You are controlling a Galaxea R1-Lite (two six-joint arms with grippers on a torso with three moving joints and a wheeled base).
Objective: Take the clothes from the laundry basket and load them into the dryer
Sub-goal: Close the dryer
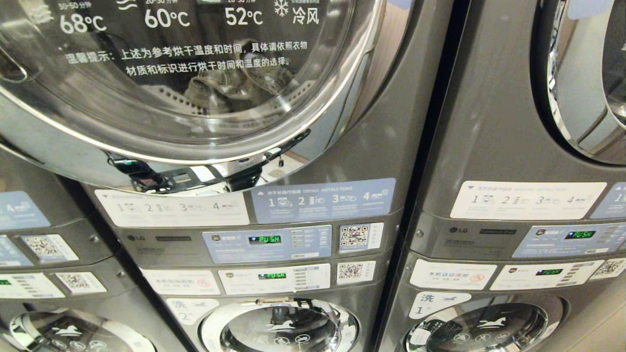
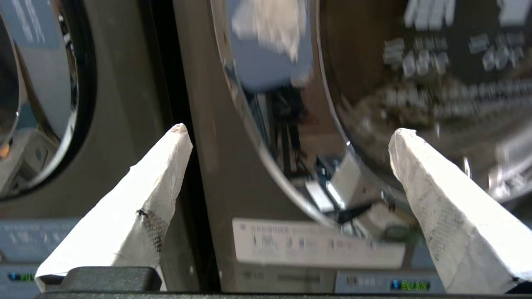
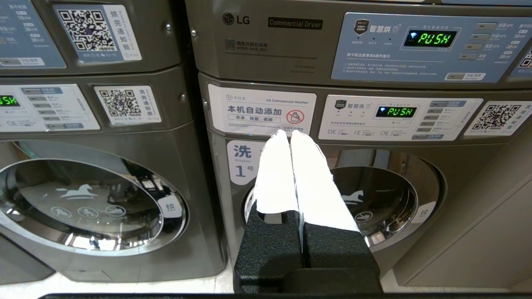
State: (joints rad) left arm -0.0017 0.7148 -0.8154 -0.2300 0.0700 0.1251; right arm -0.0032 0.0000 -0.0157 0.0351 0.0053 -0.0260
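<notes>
The dryer door's chrome rim is between my left gripper's spread fingers below the pale tape, so I should keep moving up until the fingers are on both sides of the tape, then close them.
The dryer's round glass door fills the upper left of the head view and stands closed. Crumpled grey clothes show through its glass, inside the drum. The laundry basket is out of view. Neither arm appears in the head view. My left gripper is open, its white-wrapped fingers spread wide with nothing between them, pointing at the lower left part of the door's chrome rim. My right gripper is shut and empty, held low in front of the washer door marked 1.
Grey stacked machines stand side by side: one stack to the right, another to the left. Control panels with green PUSH displays sit under the dryer door. Round washer doors lie below. A pale floor strip runs along the machines' feet.
</notes>
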